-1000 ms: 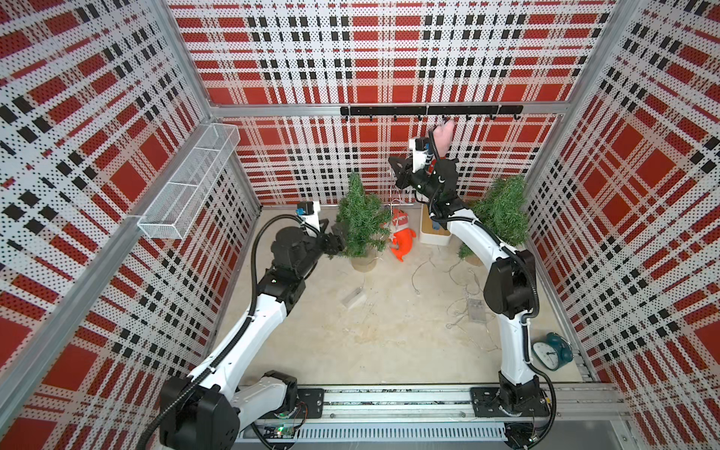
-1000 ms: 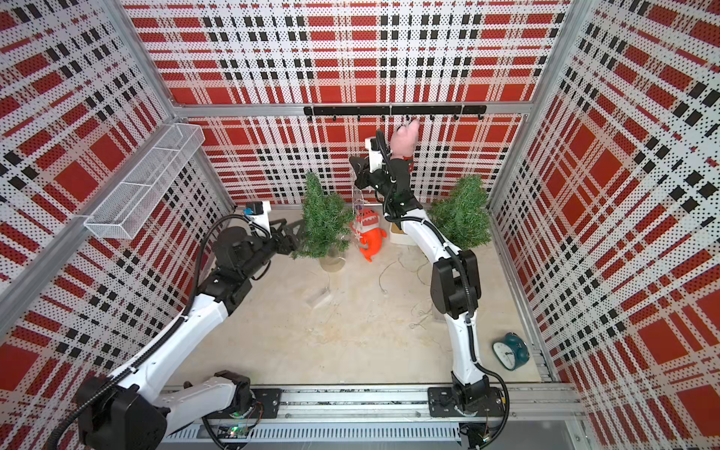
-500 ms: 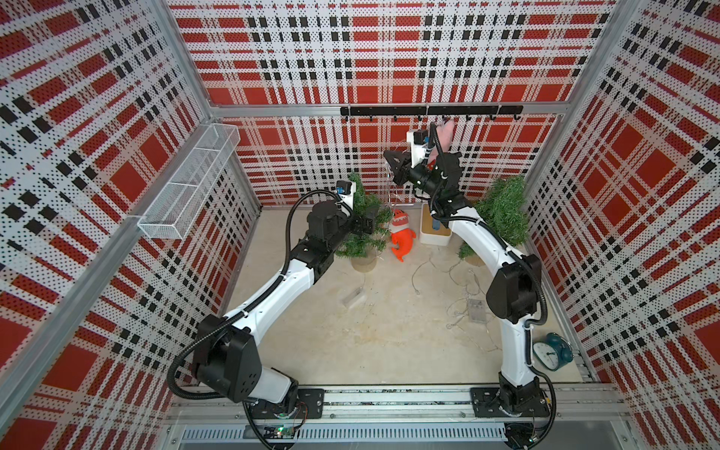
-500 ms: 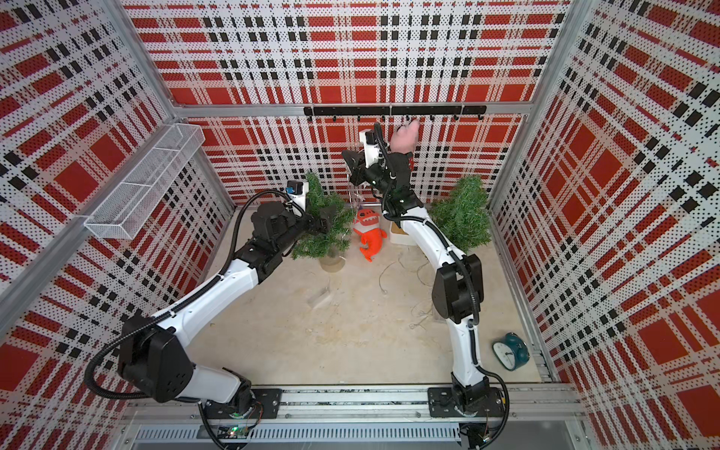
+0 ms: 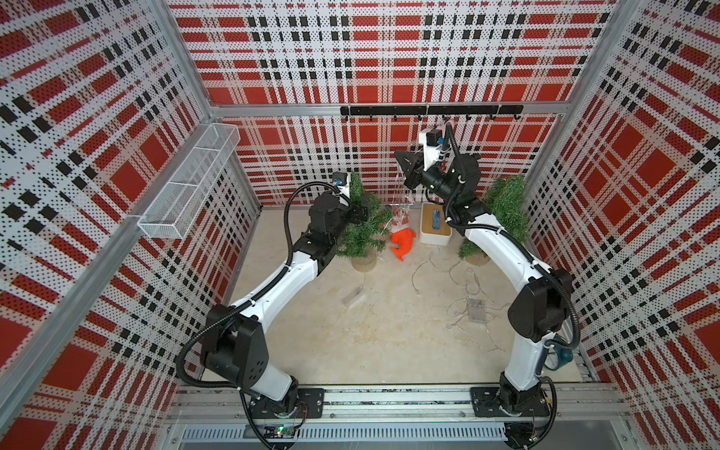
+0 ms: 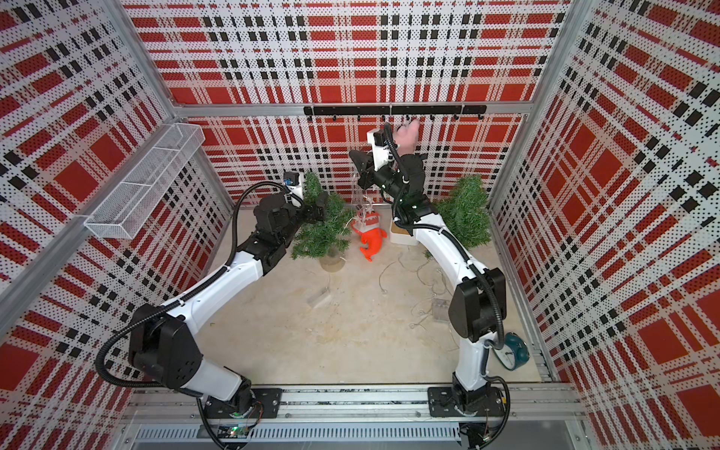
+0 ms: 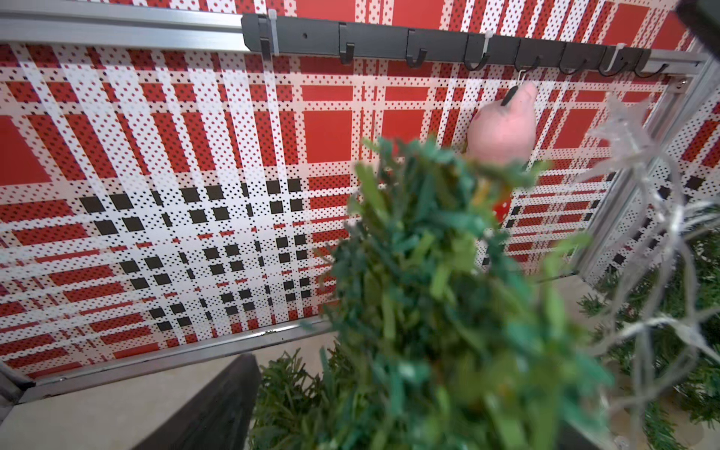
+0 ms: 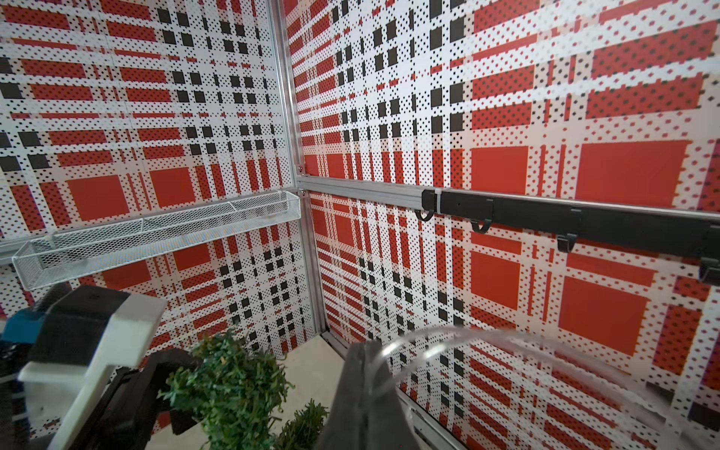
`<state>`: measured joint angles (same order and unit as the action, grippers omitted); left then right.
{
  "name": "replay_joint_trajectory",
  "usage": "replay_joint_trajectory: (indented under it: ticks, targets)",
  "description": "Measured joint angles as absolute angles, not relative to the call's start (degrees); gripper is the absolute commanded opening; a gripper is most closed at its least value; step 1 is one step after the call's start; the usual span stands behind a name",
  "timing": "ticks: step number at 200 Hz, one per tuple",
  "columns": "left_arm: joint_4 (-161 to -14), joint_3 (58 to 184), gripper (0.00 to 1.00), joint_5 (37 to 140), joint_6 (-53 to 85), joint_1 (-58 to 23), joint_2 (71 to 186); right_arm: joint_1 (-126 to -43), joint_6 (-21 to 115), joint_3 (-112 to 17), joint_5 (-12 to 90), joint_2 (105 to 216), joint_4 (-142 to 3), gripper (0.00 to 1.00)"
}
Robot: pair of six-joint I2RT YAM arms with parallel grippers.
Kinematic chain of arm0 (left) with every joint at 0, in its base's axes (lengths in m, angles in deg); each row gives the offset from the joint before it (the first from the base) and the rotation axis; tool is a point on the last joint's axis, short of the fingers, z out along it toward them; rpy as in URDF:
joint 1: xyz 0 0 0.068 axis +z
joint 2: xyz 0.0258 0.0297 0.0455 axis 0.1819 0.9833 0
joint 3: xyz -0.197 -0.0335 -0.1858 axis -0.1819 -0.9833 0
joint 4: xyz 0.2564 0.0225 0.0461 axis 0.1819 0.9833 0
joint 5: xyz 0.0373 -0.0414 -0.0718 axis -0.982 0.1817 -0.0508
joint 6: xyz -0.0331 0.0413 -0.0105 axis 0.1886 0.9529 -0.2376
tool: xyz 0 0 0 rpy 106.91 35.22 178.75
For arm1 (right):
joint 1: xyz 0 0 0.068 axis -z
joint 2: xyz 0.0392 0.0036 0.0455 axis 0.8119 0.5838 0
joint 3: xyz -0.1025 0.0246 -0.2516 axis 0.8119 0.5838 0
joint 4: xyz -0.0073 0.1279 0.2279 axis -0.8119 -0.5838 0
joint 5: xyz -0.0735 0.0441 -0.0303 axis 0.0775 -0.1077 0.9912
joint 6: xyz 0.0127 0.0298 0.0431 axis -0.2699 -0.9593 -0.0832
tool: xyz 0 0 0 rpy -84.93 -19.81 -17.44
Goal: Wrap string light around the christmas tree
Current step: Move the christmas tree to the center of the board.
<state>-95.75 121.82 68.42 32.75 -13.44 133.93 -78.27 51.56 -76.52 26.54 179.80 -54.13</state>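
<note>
Next, I bring the tree over with my left gripper while my right gripper lowers the string, since the string light hangs [image 5: 402,198] beside the tree over the orange toy.
The small green christmas tree [image 5: 360,233] stands in a pot at the back, left of centre. My left gripper [image 5: 360,210] is open, its jaws straddling the tree's upper part; in the left wrist view one dark finger [image 7: 218,409] shows beside the blurred treetop [image 7: 428,292]. My right gripper [image 5: 403,163] is raised high to the tree's right, shut on the clear string light [image 5: 400,195]. The string hangs down toward the tree's right side and trails over the floor to its battery box [image 5: 476,309]. Wire loops [image 8: 467,339] spring from the shut fingers [image 8: 362,389].
A second tree [image 5: 502,210] stands at the back right, behind my right arm. Between the trees are an orange toy [image 5: 403,243] and a white box [image 5: 435,228]. A clear piece [image 5: 354,298] lies on the floor. The walls carry a hook rail [image 5: 428,110] and a wire basket [image 5: 191,187].
My left arm has swung in from the left and its open jaws now sit around the tree's upper part. The right gripper stays raised with the string, now slightly higher.
</note>
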Motion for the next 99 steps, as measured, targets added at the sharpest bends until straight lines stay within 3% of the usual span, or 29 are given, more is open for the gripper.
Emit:
replay_joint_trajectory:
  ticks: [31, 78, 99]
  targets:
    - [-96.32, 122.39, 0.69, 68.38, 33.76, -13.49, 136.05, -78.27, 51.96, -74.42, 26.58, 177.92, -53.93, 0.00]
    - [-100.17, 120.93, 0.20, 71.13, 34.48, -14.03, 136.29, -78.27, 52.46, -81.61, 26.06, 180.63, -54.52, 0.00]
    - [-100.52, 120.86, 0.06, 72.86, 33.69, -14.21, 136.16, -78.27, 51.80, -83.84, 25.47, 182.64, -53.26, 0.00]
